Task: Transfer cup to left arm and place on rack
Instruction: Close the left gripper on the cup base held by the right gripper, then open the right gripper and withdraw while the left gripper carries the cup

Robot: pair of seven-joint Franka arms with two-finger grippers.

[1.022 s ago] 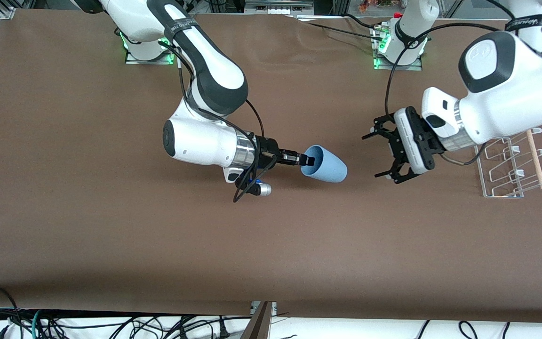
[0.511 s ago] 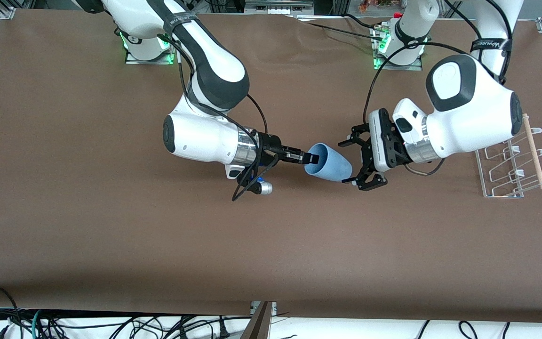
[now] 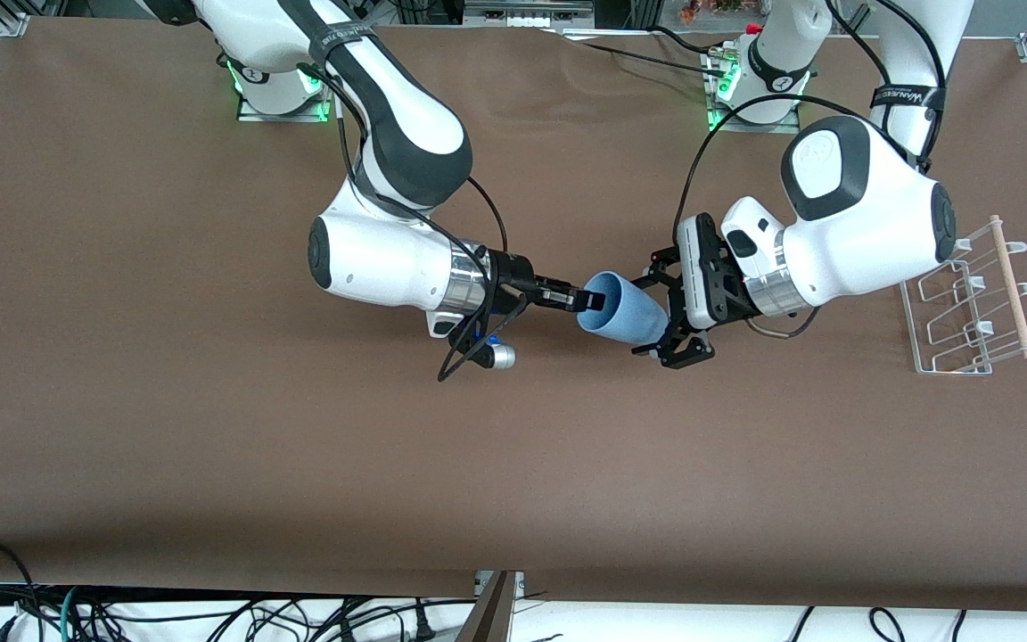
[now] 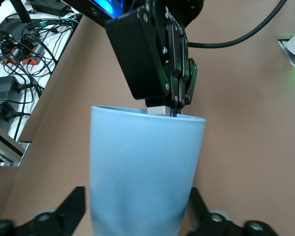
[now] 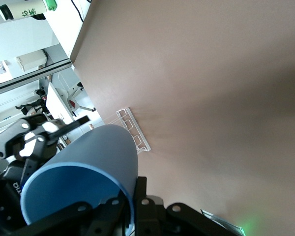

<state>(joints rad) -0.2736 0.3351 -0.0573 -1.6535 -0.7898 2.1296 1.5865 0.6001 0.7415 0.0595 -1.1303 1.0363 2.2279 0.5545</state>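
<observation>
I should wait until my left gripper clamps the cup's bottom end (image 3: 656,323), then open my right gripper, whose finger is inside the cup's opening (image 3: 602,307), and back it clear.
The light-blue cup (image 3: 625,310) is held on its side above the brown table's middle. My right gripper (image 3: 587,300) is shut on its rim, one finger inside the mouth. This shows in the right wrist view, where the gripper (image 5: 135,206) pinches the cup (image 5: 83,167). My left gripper (image 3: 649,312) is open, its black fingers (image 3: 667,354) on either side of the cup's bottom end. In the left wrist view the cup (image 4: 142,167) fills the gap between the fingers (image 4: 64,216), with slight gaps showing. The white wire rack (image 3: 968,308) stands at the left arm's end of the table.
The two arm bases (image 3: 277,89) (image 3: 754,94) with green lights stand along the table's edge farthest from the front camera. Cables hang below the table's near edge (image 3: 210,615). The rack also shows small in the right wrist view (image 5: 132,130).
My left arm has swung from beside the rack toward the cup, and its open fingers now straddle the cup's bottom end. The right gripper and the cup have barely moved.
</observation>
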